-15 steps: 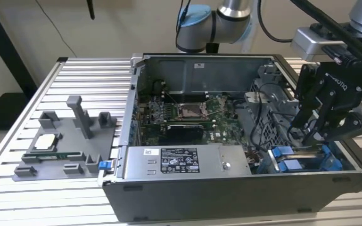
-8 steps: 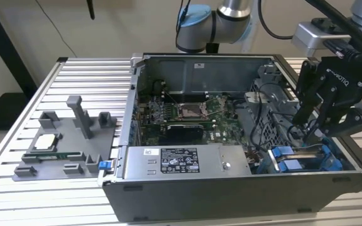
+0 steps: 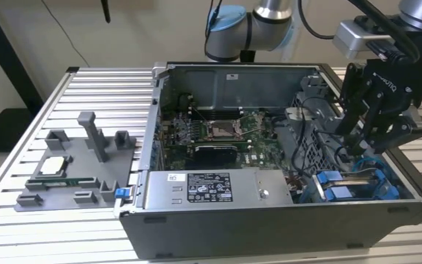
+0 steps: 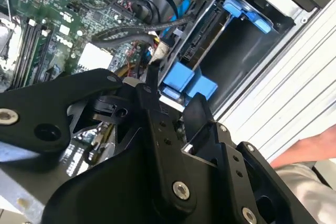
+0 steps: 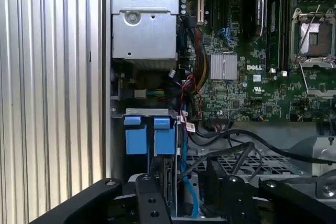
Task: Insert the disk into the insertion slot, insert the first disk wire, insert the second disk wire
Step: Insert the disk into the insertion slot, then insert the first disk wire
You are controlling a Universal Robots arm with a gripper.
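Observation:
Slack curves (image 5: 252, 147) can be seen beside the bay. The black disk wire (image 5: 210, 155) will bend into a tighter loop when I push its end toward the disk.
The disk (image 4: 203, 38) stands on edge in its blue carrier inside the insertion slot (image 4: 247, 51), the grey bay with blue tabs (image 5: 164, 136) at the case's corner on the exterior view's right (image 3: 340, 190). My gripper (image 3: 359, 148) hangs just above that bay. In both wrist views its black fingers (image 4: 151, 85) stand apart, so the gripper (image 4: 173, 90) is open with nothing clamped. A black wire ending in a pale connector (image 4: 159, 52) lies right at one fingertip. A blue cable (image 5: 189, 198) and black wires run between the fingers of the gripper (image 5: 184, 182).
The open case holds the motherboard (image 3: 211, 137) with its CPU socket (image 5: 315, 32) and a grey labelled power-supply box (image 3: 211, 190). A grey fixture (image 3: 79, 165) with parts stands on the slatted table at the exterior view's left. A person's hand (image 4: 310, 150) rests beside the case.

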